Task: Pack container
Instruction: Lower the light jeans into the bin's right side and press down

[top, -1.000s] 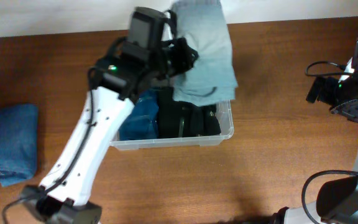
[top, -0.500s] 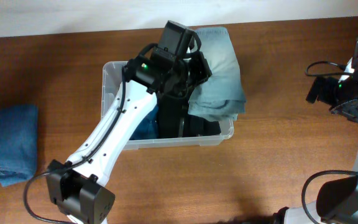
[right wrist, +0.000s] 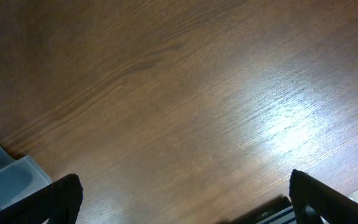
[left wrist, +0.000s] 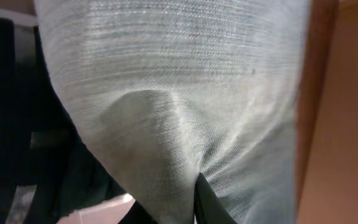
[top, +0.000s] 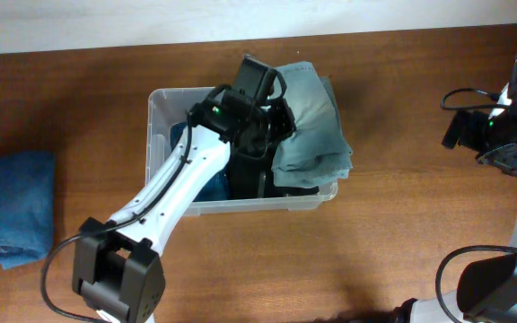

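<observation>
The light grey-blue garment hangs folded over the container's end, so my left gripper goes on pulling it in and down until it rests inside the container's rim.
The clear plastic container stands mid-table and holds a blue garment and black clothes. My left gripper reaches into it, shut on a light grey-blue folded garment that lies over the container's right end and hangs past its right rim. In the left wrist view this cloth fills the frame, pinched beside a dark finger, with black clothes at left. My right gripper is open and empty above bare wood, far right of the container.
A folded pair of blue jeans lies at the table's left edge. The right arm stays at the far right edge. A corner of the container shows low left in the right wrist view.
My left arm has carried the grey-blue garment down and forward from above the container's back rim onto its right end. The container's left part has come into view. The right arm has not moved.
</observation>
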